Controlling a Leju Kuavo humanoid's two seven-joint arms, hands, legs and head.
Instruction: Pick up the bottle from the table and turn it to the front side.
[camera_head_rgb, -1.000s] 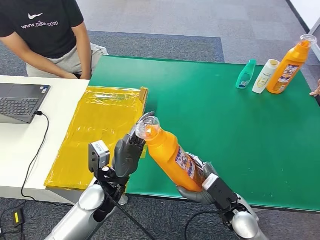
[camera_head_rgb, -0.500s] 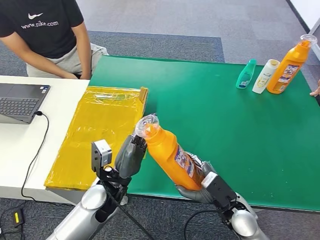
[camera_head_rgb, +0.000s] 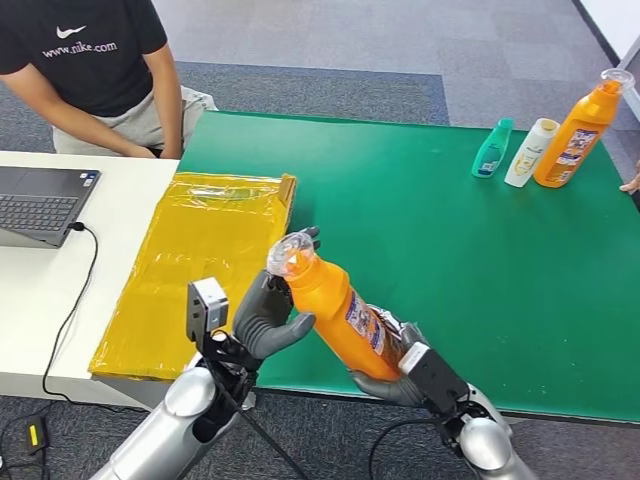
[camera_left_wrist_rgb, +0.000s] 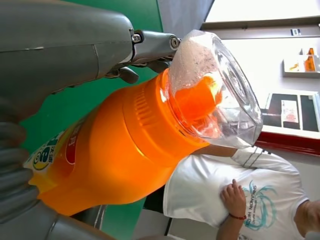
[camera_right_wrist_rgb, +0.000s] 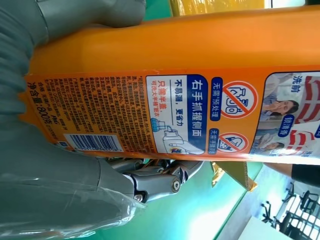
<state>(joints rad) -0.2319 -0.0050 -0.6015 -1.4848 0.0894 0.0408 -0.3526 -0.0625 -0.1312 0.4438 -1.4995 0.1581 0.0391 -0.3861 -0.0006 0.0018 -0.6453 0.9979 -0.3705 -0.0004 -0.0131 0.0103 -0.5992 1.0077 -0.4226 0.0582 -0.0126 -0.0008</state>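
My gripper will turn the bottle over, and the clear cap will stay on and move along with it then, because it sits flush against the orange collar.
An orange detergent bottle with a clear cap is held tilted above the near edge of the green mat, cap toward the left. My right hand grips its base; in the right wrist view the bottle's back label with barcode faces the camera and the right hand wraps the bottle. My left hand is spread at the neck, thumb under the shoulder and fingers behind the cap. In the left wrist view the left hand lies along the bottle.
A cardboard box wrapped in yellow tape lies at the left of the mat. At the far right stand another orange bottle, a white bottle and a teal bottle. A laptop sits on the white table; a person sits behind it.
My left hand has uncurled: its thumb now reaches under the bottle's shoulder and its fingers stretch past the cap. The bottle shifted slightly left in my right hand.
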